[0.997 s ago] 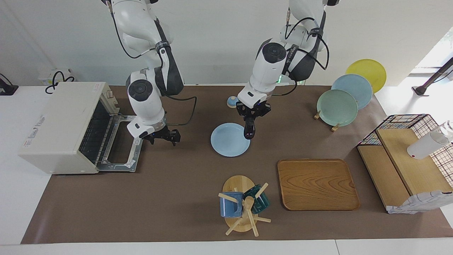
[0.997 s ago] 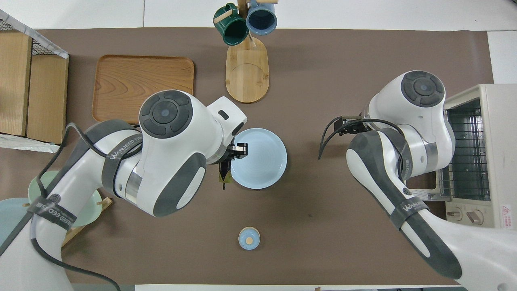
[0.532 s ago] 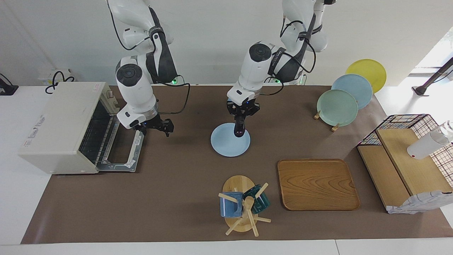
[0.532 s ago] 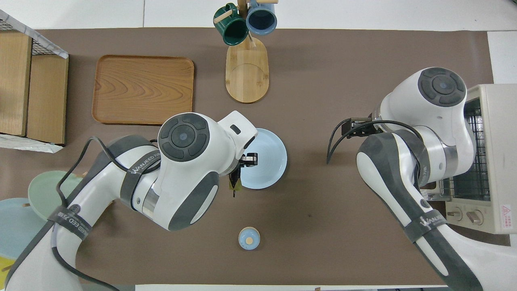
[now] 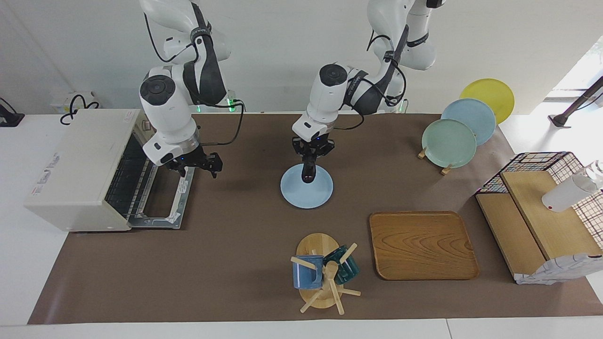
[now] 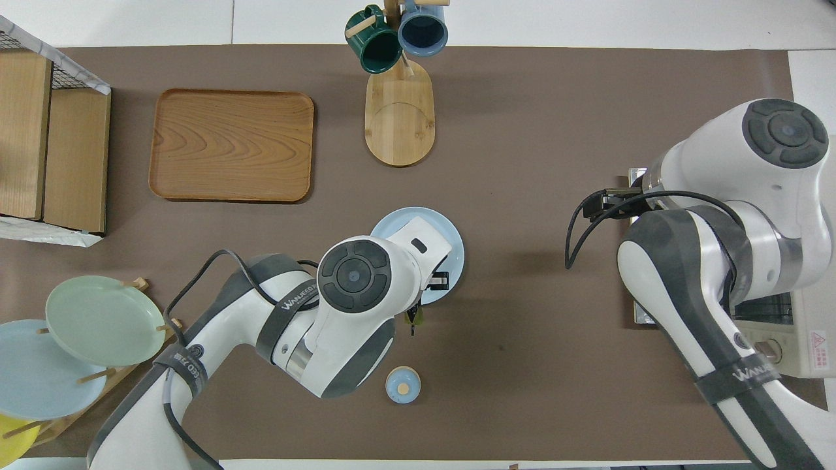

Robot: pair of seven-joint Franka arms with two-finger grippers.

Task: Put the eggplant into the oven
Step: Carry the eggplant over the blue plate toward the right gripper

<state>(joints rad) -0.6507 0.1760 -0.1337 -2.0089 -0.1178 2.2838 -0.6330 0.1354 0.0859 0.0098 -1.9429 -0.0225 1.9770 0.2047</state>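
Note:
The dark purple eggplant hangs over the light blue plate. The eggplant should come along on the plate when I carry the plate into the oven.
The dark purple eggplant hangs upright over the light blue plate, with my left gripper shut on its upper end. In the overhead view only its thin stem end pokes out from under the left arm. The cream-white oven stands at the right arm's end of the table with its door folded down and the wire rack showing. My right gripper hovers open and holding nothing over the door's edge nearest the robots.
A wooden tray and a mug stand with two mugs lie farther from the robots than the plate. A small blue lid lies nearer to them. A plate rack and a wire-and-wood shelf stand at the left arm's end.
The left gripper has carried the eggplant across the plate toward the right arm's end while that arm drew back. The right gripper has risen and moved toward the oven.

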